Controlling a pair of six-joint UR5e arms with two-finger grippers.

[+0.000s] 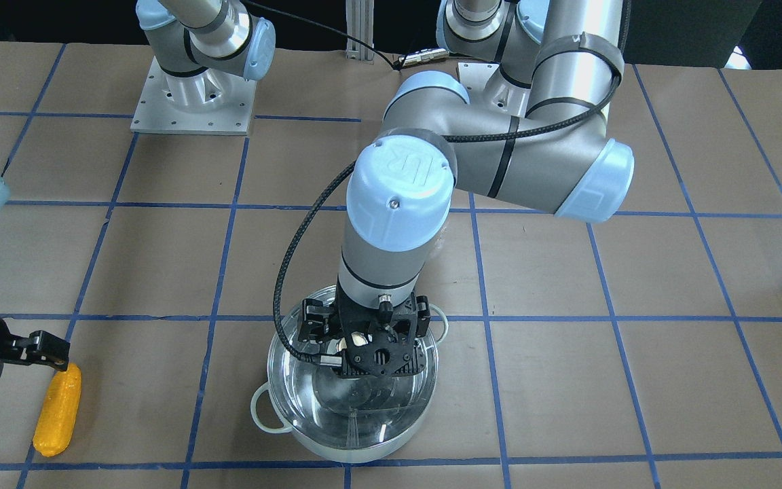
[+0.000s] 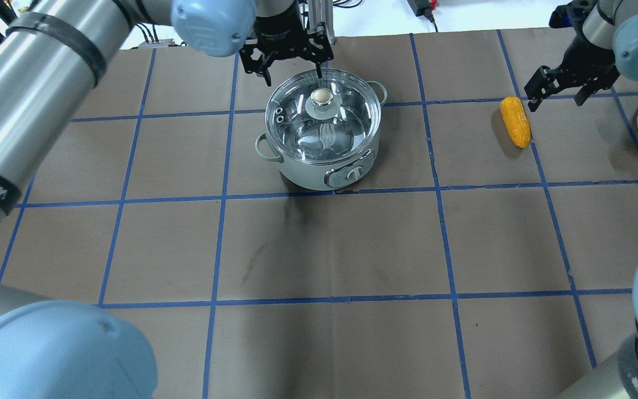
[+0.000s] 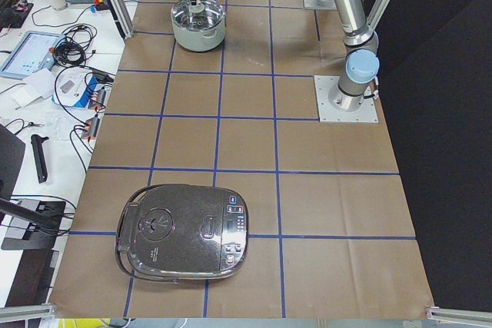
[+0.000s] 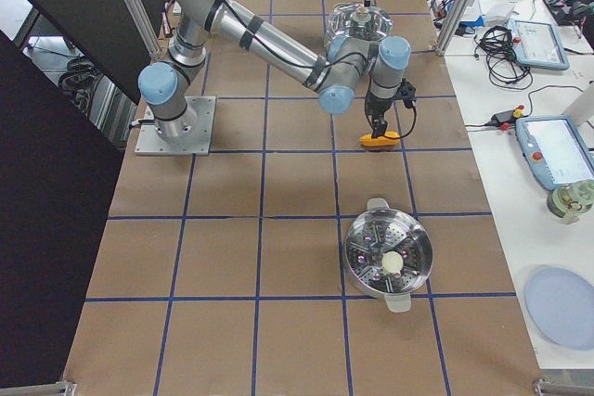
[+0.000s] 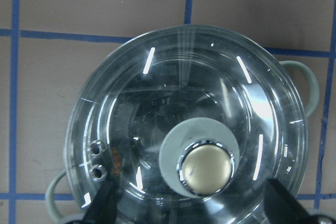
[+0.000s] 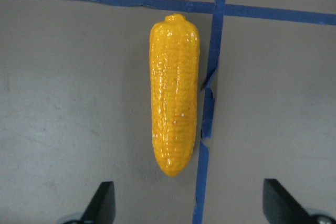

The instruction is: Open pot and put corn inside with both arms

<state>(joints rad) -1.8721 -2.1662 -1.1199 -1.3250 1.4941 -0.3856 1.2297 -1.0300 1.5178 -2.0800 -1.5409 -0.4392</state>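
The shiny inside (image 1: 332, 411) is all that shows through the glass lid, so I should expect to find an empty pot (image 1: 332, 449) when I lift the lid.
The pot (image 2: 319, 166) stands at the far middle of the table, with pale loop handles and a shiny inside. A glass lid (image 2: 346, 119) with a round knob (image 5: 206, 168) sits on it. My left gripper (image 2: 292, 75) is open and hovers over the lid, its fingers (image 5: 102, 205) apart on either side of the knob, touching nothing. The yellow corn (image 2: 515, 122) lies flat on the table to the pot's right. My right gripper (image 2: 554, 97) is open and empty just above the corn (image 6: 175, 93), its fingers (image 6: 102, 203) spread wide on either side of it.
A second steel pot with a steamer insert (image 4: 385, 257) stands on the robot's right side, with a blue plate (image 4: 561, 308) off the table beyond it. A closed rice cooker (image 3: 184, 232) sits at the left end. Blue tape lines grid the brown table (image 2: 330, 249).
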